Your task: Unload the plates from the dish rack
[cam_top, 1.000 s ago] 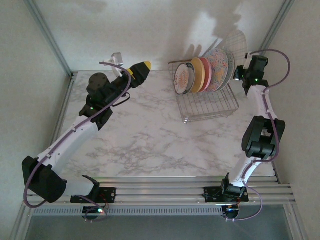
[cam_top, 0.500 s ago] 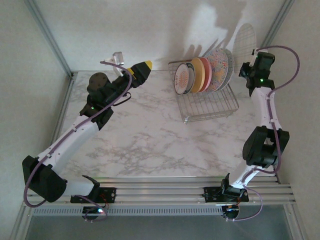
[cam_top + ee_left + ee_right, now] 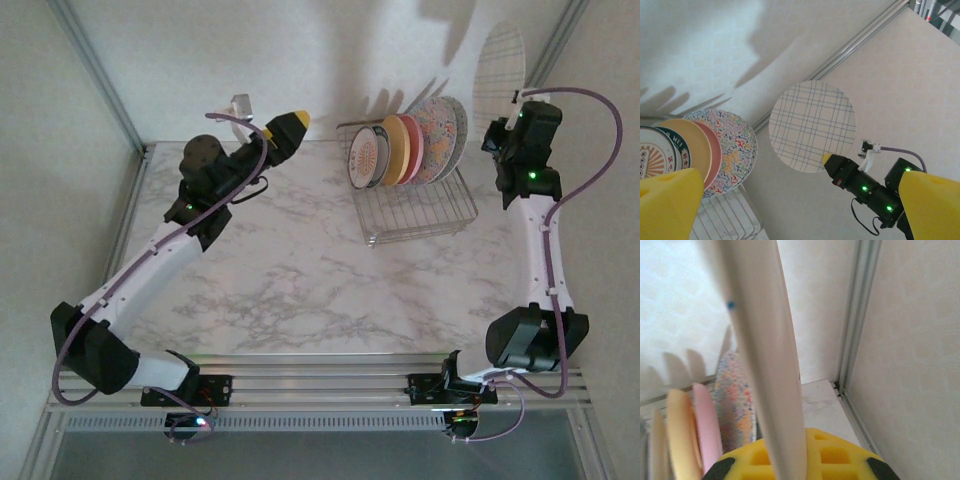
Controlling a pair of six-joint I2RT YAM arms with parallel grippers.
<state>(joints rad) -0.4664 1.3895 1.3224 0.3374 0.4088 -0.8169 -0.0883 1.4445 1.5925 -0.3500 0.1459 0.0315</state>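
Observation:
My left gripper should keep reaching with open fingers until the plate's free edge [image 3: 783, 154] is between them, as my right gripper is holding the grid-lined plate at one side [image 3: 820, 156].
My right gripper [image 3: 515, 97] is shut on the lower edge of a white grid-lined plate [image 3: 500, 56], which it holds upright, high above the dish rack's right end. In the right wrist view this plate [image 3: 765, 355] stands edge-on between the yellow pads [image 3: 840, 455]. The left wrist view shows it face-on [image 3: 812, 125]. The silver wire dish rack [image 3: 420, 212] holds the other plates on edge: orange-motif [image 3: 366, 158], yellow [image 3: 391, 150], pink [image 3: 408, 148], floral [image 3: 434, 136], and a grey one [image 3: 459, 124] behind. My left gripper [image 3: 291, 127] hangs open and empty, left of the rack.
The back wall and a metal corner post [image 3: 552, 45] stand close behind the lifted plate. The right side wall [image 3: 920, 365] is near my right gripper. Bare marble tabletop [image 3: 300, 270] stretches in front of the rack.
My right arm has raised the grid-lined plate up out of the rack and further right. The left gripper has shifted slightly toward the rack, still open.

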